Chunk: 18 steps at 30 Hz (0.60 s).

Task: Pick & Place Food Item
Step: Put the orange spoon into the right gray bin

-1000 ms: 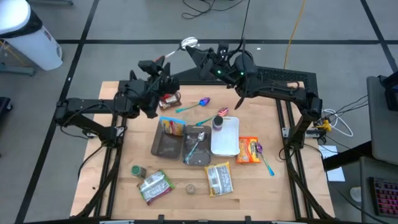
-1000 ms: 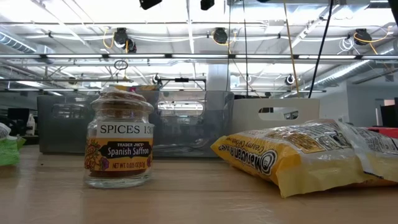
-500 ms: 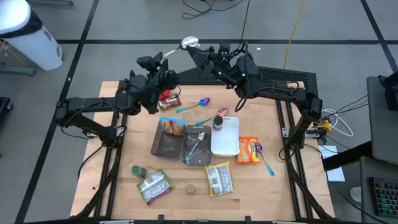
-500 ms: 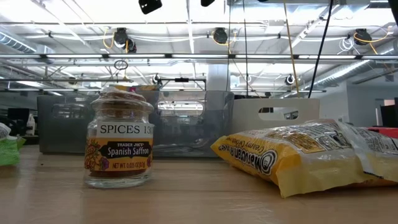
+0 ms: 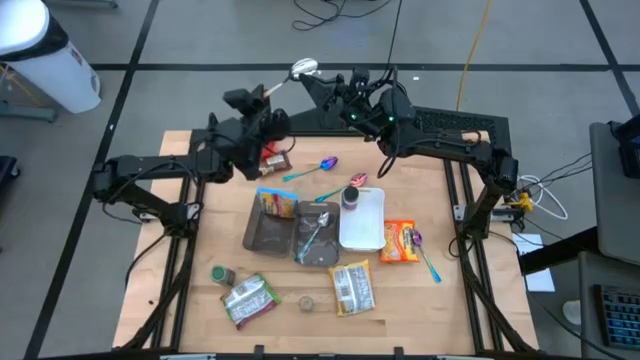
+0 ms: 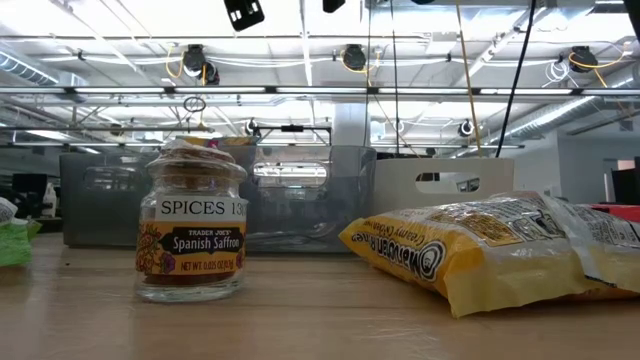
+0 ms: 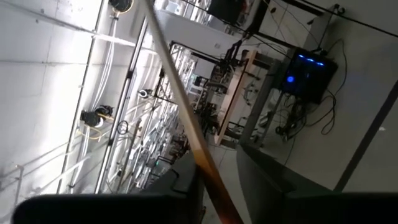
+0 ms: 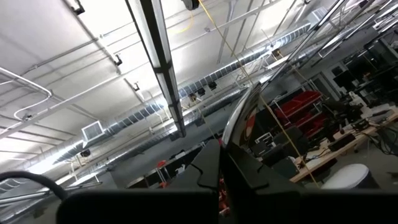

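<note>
The spoon's brown handle (image 7: 206,163) sits at a slant between my left gripper's fingers, so they should line up with the handle (image 5: 273,91) and close before my right gripper lets go of the spoon's bowl.
A long spoon with a silver bowl (image 5: 303,68) and a brown handle (image 5: 275,86) hangs in the air above the table's far edge, between my two grippers. My left gripper (image 5: 266,96) is still partly open around the handle, which runs as a long stick (image 7: 186,124) through the left wrist view. My right gripper (image 5: 318,82) is shut on the bowl end. Food lies on the table: a yellow bag (image 5: 351,288), a green bag (image 5: 248,300), an orange bag (image 5: 400,242) and a saffron jar (image 6: 190,235). My left gripper has the spoon's brown handle (image 7: 211,180) between its two parted fingers, near the handle's free end, coming level from the table's left. The fingers lie across the handle. The spoon is clear of the table. My right gripper pinches the spoon's shiny metal part (image 8: 241,124) by the bowl between its two fingers, coming from the table's right and slanting upward. The spoon is lifted clear.
At mid-table stand a dark tray (image 5: 262,235), a dark grey container (image 5: 318,240) with a spoon in it, and a white tray (image 5: 362,222). A dark-lidded jar (image 5: 351,197), three coloured spoons (image 5: 315,168) (image 5: 428,258) and a red packet (image 5: 272,158) lie around them.
My left gripper has moved a little toward the table's right and far edge, closer to the spoon's handle. The spoon and my right gripper have stayed where they were.
</note>
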Motion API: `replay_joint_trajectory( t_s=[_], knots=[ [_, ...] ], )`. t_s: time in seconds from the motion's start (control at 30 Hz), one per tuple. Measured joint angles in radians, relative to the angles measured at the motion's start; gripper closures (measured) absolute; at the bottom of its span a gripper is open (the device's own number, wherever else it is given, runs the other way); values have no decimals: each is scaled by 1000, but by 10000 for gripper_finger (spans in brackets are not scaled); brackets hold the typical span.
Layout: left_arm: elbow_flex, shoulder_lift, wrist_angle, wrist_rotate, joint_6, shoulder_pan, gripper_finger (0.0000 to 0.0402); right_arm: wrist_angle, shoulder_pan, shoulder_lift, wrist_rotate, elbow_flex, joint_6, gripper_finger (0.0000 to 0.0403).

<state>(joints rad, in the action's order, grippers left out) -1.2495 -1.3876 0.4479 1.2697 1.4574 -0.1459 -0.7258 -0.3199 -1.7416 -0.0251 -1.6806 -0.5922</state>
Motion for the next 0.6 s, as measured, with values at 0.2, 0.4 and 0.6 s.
replay_joint_trajectory(
  t_s=[0.2, 0.4, 0.6],
  knots=[
    [0, 0, 106, 2, 77, 0, 337, 0, -6, 0, 1, 0, -10, 403],
    [0, 0, 96, -11, 89, 0, 314, 0, -8, 0, 0, 0, -11, 403],
    [0, -1, 92, -16, 91, 13, 276, 4, -9, 0, -6, 0, -8, 403]
  ],
)
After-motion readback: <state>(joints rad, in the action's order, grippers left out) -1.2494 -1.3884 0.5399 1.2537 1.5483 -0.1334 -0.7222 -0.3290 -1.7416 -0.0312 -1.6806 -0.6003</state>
